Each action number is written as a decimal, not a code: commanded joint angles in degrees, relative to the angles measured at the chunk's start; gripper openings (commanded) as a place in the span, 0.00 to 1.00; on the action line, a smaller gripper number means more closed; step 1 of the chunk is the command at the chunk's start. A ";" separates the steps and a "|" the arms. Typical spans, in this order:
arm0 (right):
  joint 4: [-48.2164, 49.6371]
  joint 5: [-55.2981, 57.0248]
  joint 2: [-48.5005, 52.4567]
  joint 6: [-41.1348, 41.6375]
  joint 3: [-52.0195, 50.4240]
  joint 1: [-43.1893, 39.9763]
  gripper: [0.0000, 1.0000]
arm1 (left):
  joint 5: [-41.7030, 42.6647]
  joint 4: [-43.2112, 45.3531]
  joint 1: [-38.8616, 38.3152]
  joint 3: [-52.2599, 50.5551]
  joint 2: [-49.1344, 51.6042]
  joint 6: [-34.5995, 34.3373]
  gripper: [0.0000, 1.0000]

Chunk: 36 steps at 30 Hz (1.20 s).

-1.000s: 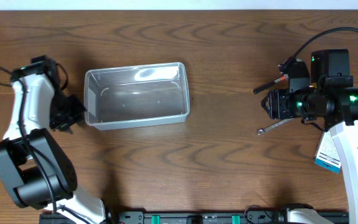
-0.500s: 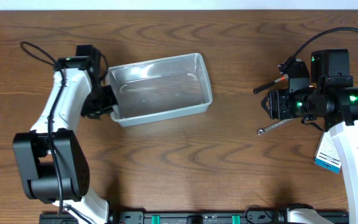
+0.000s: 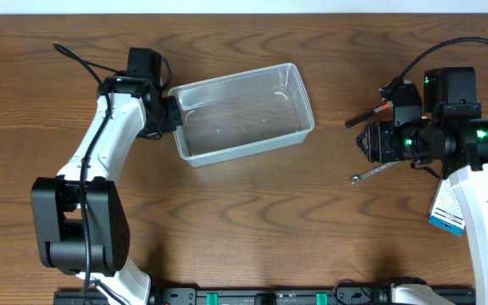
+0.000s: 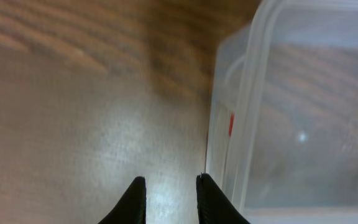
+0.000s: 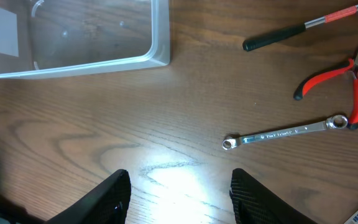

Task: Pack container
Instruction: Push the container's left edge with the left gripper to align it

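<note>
My left gripper is outside the end of the container [image 3: 244,115], which lies slanted, so it should go over that end [image 3: 184,142] and turn the container square.
The container [image 3: 242,153] is a clear, empty plastic bin lying at a slant on the wooden table, midway between left and right, toward the back. My left gripper [image 3: 169,116] is at its left end. In the left wrist view the jaws [image 4: 171,180] stand a narrow gap apart with only bare table between them. The right-hand fingertip [image 4: 205,186] is right beside the container's corner wall [image 4: 225,124]. My right gripper [image 3: 365,141] hovers over the right side of the table, open and empty [image 5: 179,177], with the container's end [image 5: 73,67] ahead of it.
A silver wrench [image 5: 284,132], red-handled pliers [image 5: 347,81] and a black-handled tool [image 5: 297,31] lie on the table by the right arm. A white-and-blue box [image 3: 446,212] sits at the right edge.
The left arm has swung right and toward the back, and the container has slid right with it and turned to a slant. The right arm and the tools have not moved.
</note>
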 commanded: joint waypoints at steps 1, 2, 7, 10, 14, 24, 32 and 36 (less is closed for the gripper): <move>-0.07 0.24 -0.35 -1.11 1.07 -0.26 0.55 | -1.29 1.60 0.09 -0.28 -0.33 0.13 0.20; -0.04 0.42 -0.35 -1.09 1.07 -0.26 0.55 | -2.05 1.97 0.09 -0.26 -0.33 0.13 0.20; -0.02 2.01 -0.35 -1.11 1.07 -0.26 0.55 | -2.25 1.20 -0.61 1.73 -0.96 1.40 0.21; 0.22 2.62 -0.35 -1.11 1.07 -0.26 0.55 | -2.23 1.40 -3.06 3.08 -3.19 4.52 0.20; 0.50 2.97 -0.35 -1.11 1.07 -0.26 0.55 | -5.25 1.99 -7.52 4.87 -6.80 6.93 0.20; 0.11 2.97 -0.35 -1.11 1.07 -0.26 0.55 | -5.03 -0.13 -17.11 4.92 -8.46 8.76 0.20; -1.20 2.97 -0.35 -1.11 1.07 -0.26 0.55 | -3.89 -4.57 -18.40 2.05 -6.38 8.52 0.21; -1.40 2.97 -0.35 -1.11 1.07 -0.26 0.55 | -3.67 -5.25 -17.97 0.46 -4.04 8.52 0.21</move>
